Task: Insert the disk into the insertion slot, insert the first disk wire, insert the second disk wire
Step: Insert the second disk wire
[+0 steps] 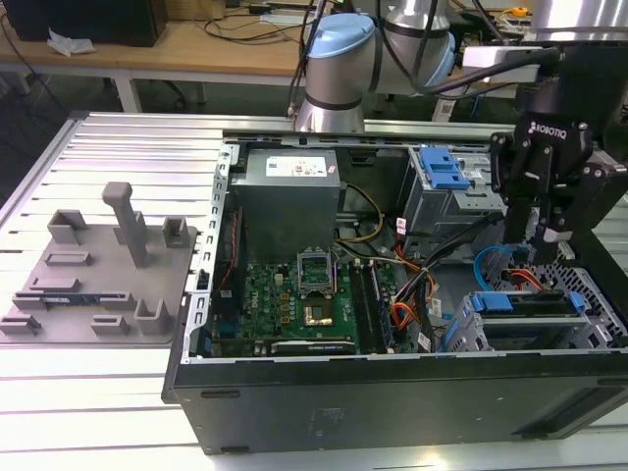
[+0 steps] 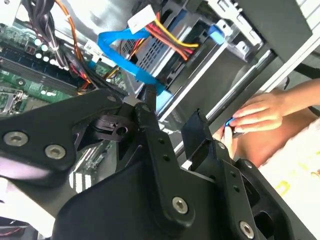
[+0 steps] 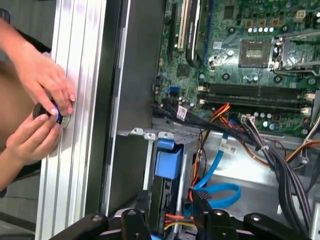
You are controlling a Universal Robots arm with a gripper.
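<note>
The blue cable curves slack beside the disk, so it should bend and come along as I take its plug to the disk's end.
The disk (image 1: 520, 302), in its bright blue carrier (image 3: 165, 160), lies inside the insertion slot (image 1: 589, 294), the low perforated grey cage at the case's front on the exterior view's right. A blue flat wire (image 2: 120, 55) loops beside the disk's end. A white plug (image 2: 142, 22) with red, yellow and black wires rests at the cage (image 2: 165, 50). My gripper (image 1: 543, 245) hangs just above the cage, open, with nothing between its black fingers (image 2: 150, 107). In the first wrist view the gripper (image 3: 170, 202) straddles the carrier and wires from above.
A taller grey cage with a blue latch (image 1: 442, 172) stands behind the slot. The motherboard (image 1: 304, 294) and cable bundles (image 3: 280, 160) fill the case. A person's hands (image 3: 42, 100) hold a small dark object on the aluminium table rail (image 3: 80, 75) beside the case. A grey fixture (image 1: 98, 265) lies at the exterior view's left.
</note>
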